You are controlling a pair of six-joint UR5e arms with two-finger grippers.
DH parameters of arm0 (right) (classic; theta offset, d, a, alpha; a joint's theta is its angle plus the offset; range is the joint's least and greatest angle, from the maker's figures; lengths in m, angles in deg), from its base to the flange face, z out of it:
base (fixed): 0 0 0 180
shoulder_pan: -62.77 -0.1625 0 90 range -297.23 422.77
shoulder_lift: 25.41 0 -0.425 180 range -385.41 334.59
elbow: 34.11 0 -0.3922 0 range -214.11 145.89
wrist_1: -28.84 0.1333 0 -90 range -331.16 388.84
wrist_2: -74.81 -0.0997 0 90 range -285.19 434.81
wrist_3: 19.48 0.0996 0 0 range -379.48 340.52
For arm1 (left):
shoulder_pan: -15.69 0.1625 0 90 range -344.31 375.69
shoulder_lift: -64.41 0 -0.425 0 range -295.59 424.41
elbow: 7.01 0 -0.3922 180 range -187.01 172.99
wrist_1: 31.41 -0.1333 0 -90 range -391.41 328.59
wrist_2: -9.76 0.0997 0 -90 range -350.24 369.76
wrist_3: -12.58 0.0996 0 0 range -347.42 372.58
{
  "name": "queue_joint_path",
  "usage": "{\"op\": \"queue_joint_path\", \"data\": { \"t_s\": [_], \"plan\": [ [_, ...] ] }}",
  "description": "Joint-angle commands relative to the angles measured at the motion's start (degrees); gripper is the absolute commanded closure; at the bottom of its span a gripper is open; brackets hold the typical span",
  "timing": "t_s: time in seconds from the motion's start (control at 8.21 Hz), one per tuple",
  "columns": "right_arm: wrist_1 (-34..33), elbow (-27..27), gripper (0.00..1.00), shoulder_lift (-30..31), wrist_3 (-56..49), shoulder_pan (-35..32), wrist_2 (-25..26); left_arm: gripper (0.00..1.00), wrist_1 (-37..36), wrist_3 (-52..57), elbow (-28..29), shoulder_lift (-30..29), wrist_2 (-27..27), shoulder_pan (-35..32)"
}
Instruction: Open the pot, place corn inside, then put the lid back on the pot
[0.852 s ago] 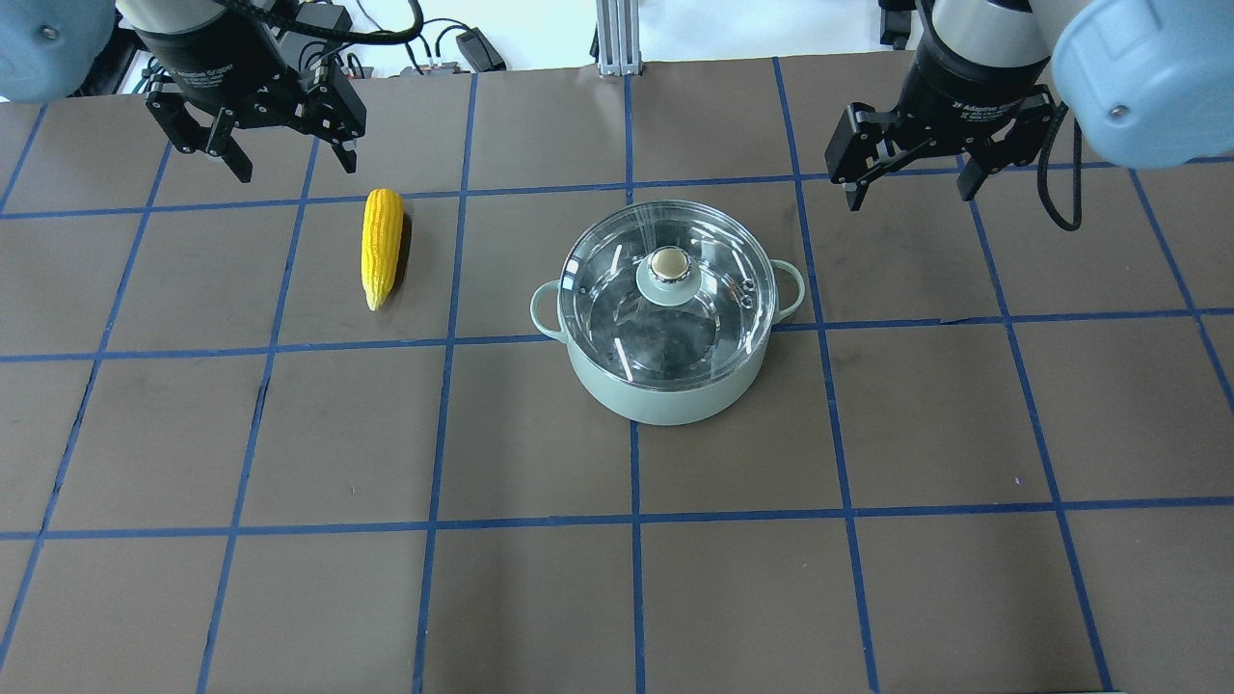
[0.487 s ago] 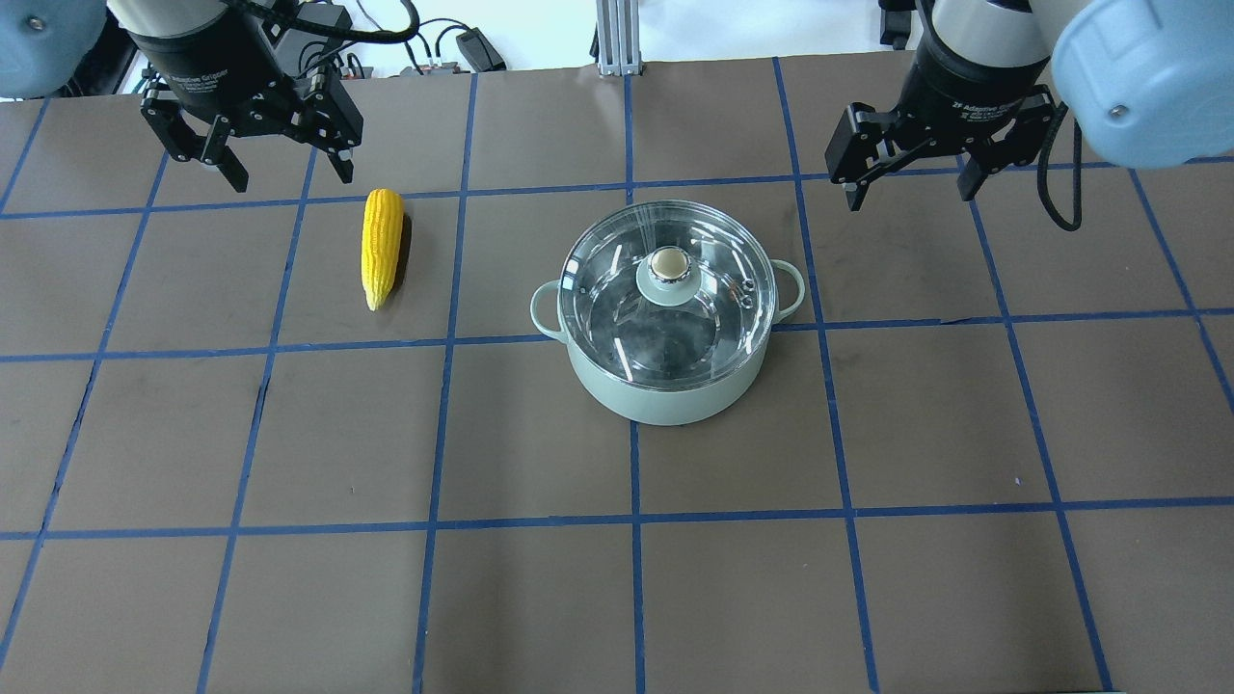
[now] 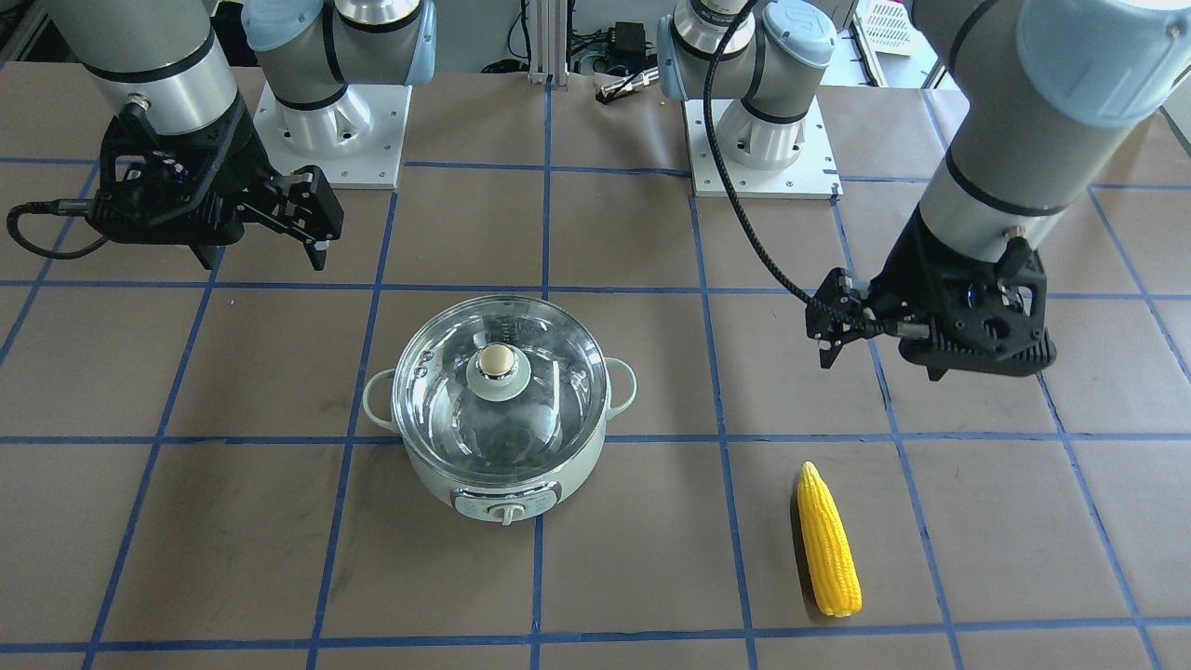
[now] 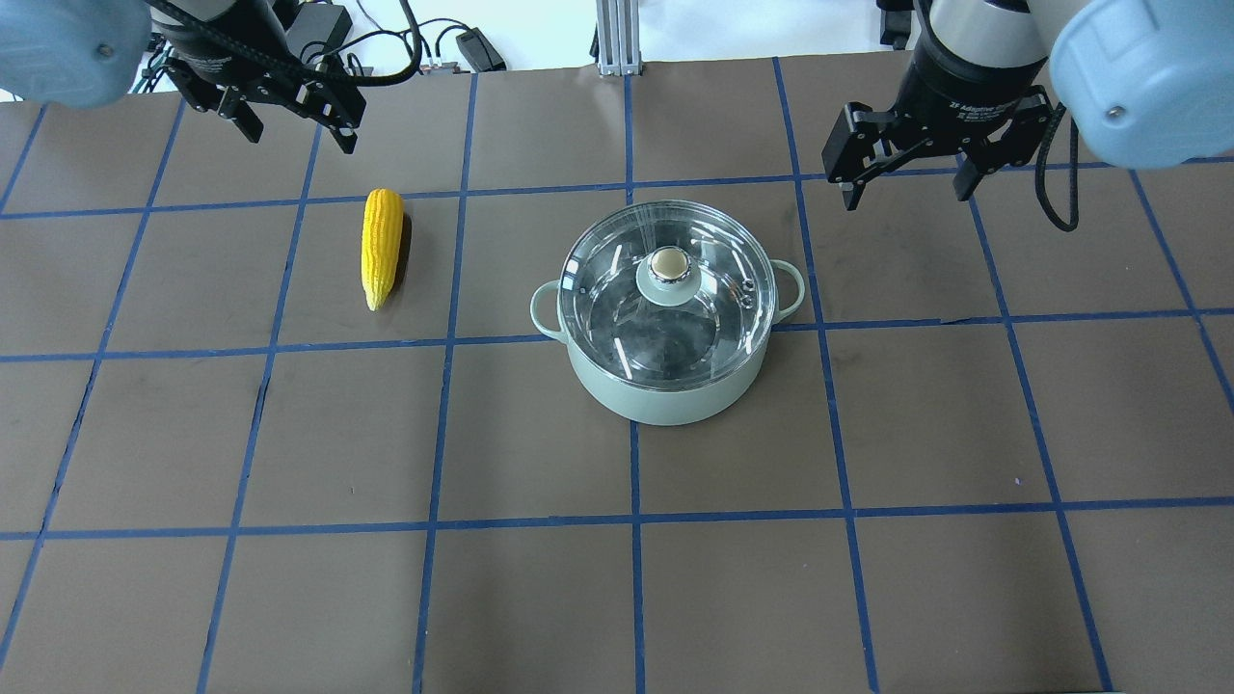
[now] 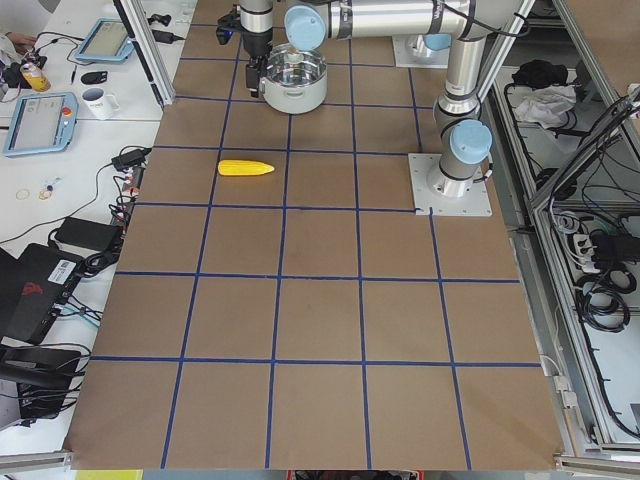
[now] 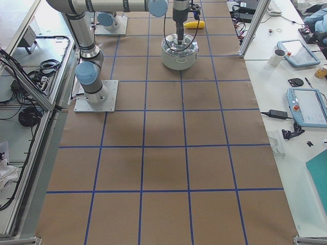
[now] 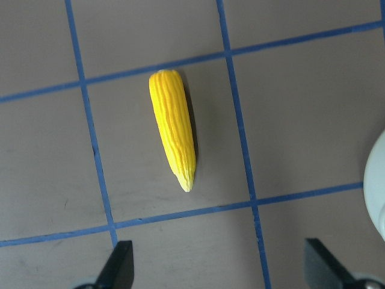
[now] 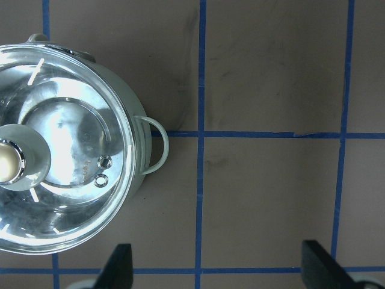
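I expect to find an empty pot [image 3: 571,471] with space for the corn when I raise the beige knob, because shiny metal [image 3: 533,415] can be seen through the glass lid.
The mint-green pot [image 4: 665,400] stands mid-table with the glass lid [image 4: 713,308] on it, beige knob [image 4: 669,262] upright. It also shows in the front view [image 3: 502,489] and the right wrist view [image 8: 137,174]. The yellow corn [image 4: 382,246] lies on the table left of the pot, pointed tip toward me; it also shows in the front view [image 3: 827,544] and the left wrist view [image 7: 173,126]. My left gripper [image 4: 301,135] is open and empty, raised beyond the corn's blunt end. My right gripper [image 4: 906,196] is open and empty, raised beyond and right of the pot.
The table [image 4: 617,598] is brown paper with a blue tape grid. The arm bases [image 3: 761,140] stand at its robot-side edge. Desks with tablets [image 6: 305,104] and mugs run along the far side. An aluminium post [image 4: 617,39] stands at the far edge.
My left gripper has moved away from the corn toward the far table edge, staying open. My right gripper has barely shifted. Pot, lid and corn have not moved.
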Motion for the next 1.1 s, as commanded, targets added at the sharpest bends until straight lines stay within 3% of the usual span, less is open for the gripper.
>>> {"op": "queue_joint_path", "data": {
  "t_s": [0.0, 0.49, 0.73, 0.97],
  "plan": [
    [-1.4, -0.9, 0.00, -2.9, 1.6, -2.3, -2.8, 0.00, -10.7, 2.7, -0.2, -8.7, -0.4, 0.2],
    [-11.3, -2.9, 0.00, -13.7, 18.1, -16.4, -3.2, 0.00, -15.4, 5.8, -1.3, -17.4, -0.4, 3.6],
    [-11.4, -2.0, 0.00, -15.2, 21.4, -17.7, -2.8, 0.00, -22.2, 4.5, -2.0, -23.8, -0.2, 4.4],
    [-11.6, -2.0, 0.00, -16.1, 21.6, -17.7, -2.8, 0.00, -22.2, 0.1, -1.9, -25.2, -0.4, 4.4]
  ]
}}
